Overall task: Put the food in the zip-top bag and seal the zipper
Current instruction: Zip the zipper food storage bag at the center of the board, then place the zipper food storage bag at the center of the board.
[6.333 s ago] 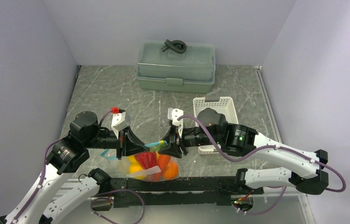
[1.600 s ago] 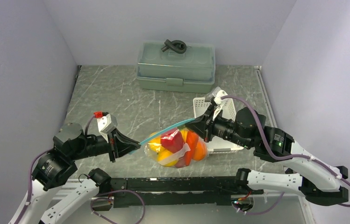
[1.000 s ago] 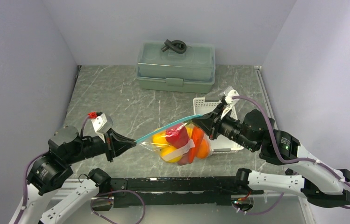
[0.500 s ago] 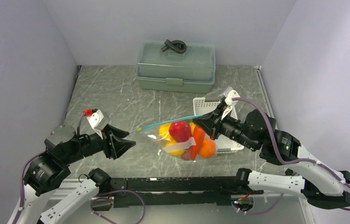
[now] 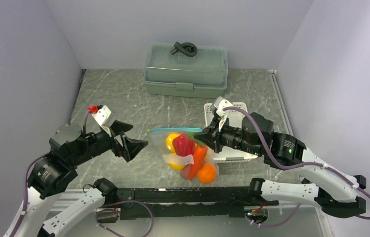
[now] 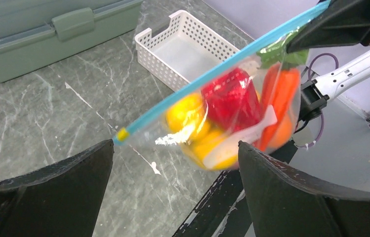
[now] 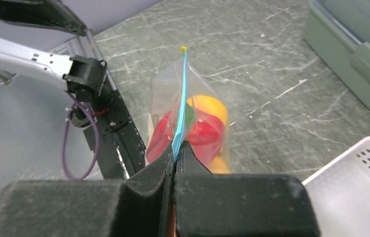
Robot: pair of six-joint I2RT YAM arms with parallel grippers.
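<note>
The clear zip-top bag (image 5: pixel 188 158) will keep its food inside when I lay it down, because the teal zipper (image 5: pixel 175 130) runs in a narrow, straight line.
The clear zip-top bag (image 5: pixel 188 157) hangs above the table, filled with the food (image 5: pixel 185 146): yellow, red and orange pieces and one green bit. Its teal zipper (image 5: pixel 172 130) runs along the top. My right gripper (image 5: pixel 204 135) is shut on the zipper's right end, and the right wrist view shows the zipper (image 7: pixel 181 106) pinched between the fingertips of that gripper (image 7: pixel 175 154). My left gripper (image 5: pixel 136 138) stands wide open to the left of the bag, touching nothing. In the left wrist view the bag (image 6: pixel 232 111) hangs beyond the open left gripper (image 6: pixel 175 146).
A white lattice basket (image 5: pixel 242 111) sits behind my right arm on the marbled table (image 5: pixel 118 94). The grey-green lidded box (image 5: pixel 185 70) stands at the back. Grey walls close in both sides. The arms' black base rail (image 5: pixel 183 195) runs below the bag.
My left gripper has opened and let go of the zipper's left end. The bag now hangs from the right gripper alone, which has shifted right and higher.
</note>
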